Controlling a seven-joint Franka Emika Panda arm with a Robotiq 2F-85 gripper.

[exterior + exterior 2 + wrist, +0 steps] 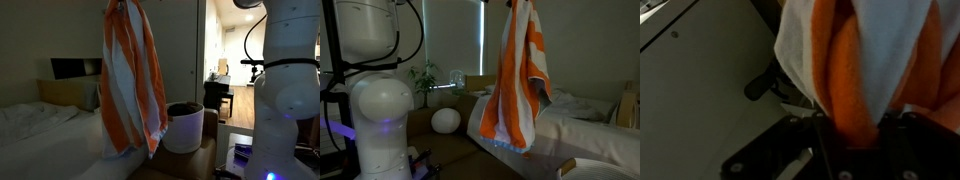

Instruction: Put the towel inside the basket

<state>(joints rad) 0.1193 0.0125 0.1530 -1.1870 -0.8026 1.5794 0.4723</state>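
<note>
The towel's lower end [138, 143] hangs next to the basket and lower than the basket's rim, so my gripper needs to lift the towel and move it over the basket's opening [184, 109] before letting it down.
The orange-and-white striped towel [130, 80] hangs in long folds from my gripper [126, 4] at the top edge in both exterior views, and its lower end [515, 135] dangles free. In the wrist view the gripper [852, 128] is shut on a bunched fold of the towel [865, 70], which fills the gap between the dark fingers [790, 135]. The round white basket [183, 128] stands upright on a low surface beside the bed, to the right of the towel's lower end and below it. Its dark inner rim shows.
A bed with a white sheet [40, 135] lies behind and below the towel [595, 120]. The robot's white base [285, 95] [375, 105] stands close by. A potted plant [425, 80] and a white globe [445, 120] sit near the window. A desk and chair [218, 92] stand beyond the basket.
</note>
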